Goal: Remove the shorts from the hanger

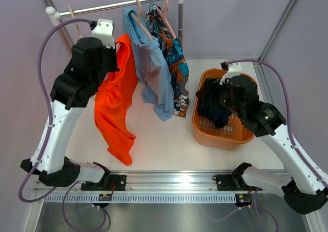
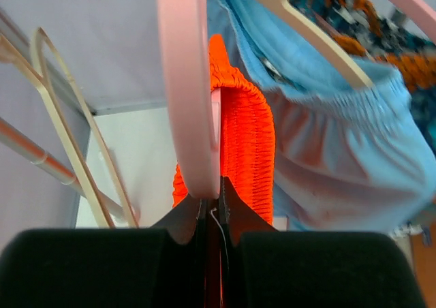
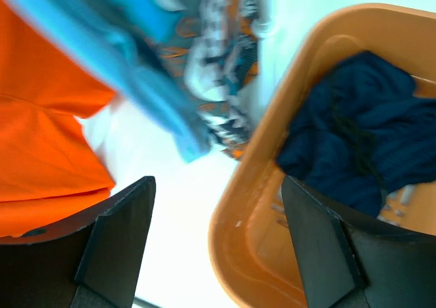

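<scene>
My left gripper is holding the orange-red shorts' pink hanger (image 2: 187, 83) away from the rail, so my right gripper keeps moving closer until it closes on the waistband (image 1: 124, 41).
The orange-red shorts (image 1: 115, 101) hang long from my raised left gripper (image 1: 116, 51), which is shut on the pink hanger (image 2: 187, 83) that holds them. The light blue shorts (image 1: 154, 68) hang on a wooden hanger (image 1: 139, 17). The multicolour print shorts (image 1: 176, 62) hang behind them on another pink hanger (image 1: 165, 6). The dark navy shorts (image 1: 218, 114) lie in the orange basket (image 1: 202, 132). My right gripper (image 3: 218, 185) is open and empty over the basket's left rim (image 3: 235, 219), with the navy shorts (image 3: 354, 144) just to its right.
The metal rail (image 1: 102, 7) crosses the back on white posts. An empty wooden hanger (image 2: 65, 144) hangs at its left end. Grey walls close in on both sides. The arms' base rail (image 1: 174, 183) runs along the near edge.
</scene>
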Action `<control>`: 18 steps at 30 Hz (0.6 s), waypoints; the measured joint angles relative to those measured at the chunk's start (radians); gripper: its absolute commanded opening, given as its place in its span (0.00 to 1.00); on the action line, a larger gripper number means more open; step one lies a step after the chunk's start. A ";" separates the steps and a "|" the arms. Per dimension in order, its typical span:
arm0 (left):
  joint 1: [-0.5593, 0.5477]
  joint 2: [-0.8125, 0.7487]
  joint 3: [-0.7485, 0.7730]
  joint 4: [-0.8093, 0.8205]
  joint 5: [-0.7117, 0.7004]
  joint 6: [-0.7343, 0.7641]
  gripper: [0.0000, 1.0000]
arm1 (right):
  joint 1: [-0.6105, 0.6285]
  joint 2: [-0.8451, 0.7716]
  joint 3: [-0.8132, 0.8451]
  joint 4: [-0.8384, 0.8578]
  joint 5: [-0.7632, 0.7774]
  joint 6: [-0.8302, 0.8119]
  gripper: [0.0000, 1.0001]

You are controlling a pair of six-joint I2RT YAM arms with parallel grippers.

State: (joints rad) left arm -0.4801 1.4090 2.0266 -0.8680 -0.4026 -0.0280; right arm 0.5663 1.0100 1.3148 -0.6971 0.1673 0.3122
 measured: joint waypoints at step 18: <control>-0.146 -0.394 -0.476 -0.064 0.300 -0.064 0.00 | 0.404 0.325 0.325 0.007 0.058 0.030 0.81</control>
State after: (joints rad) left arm -0.6262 1.0153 1.5505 -0.9318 -0.1028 -0.0925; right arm 0.9703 1.3350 1.6402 -0.6899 0.2249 0.3424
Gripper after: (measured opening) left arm 0.060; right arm 0.813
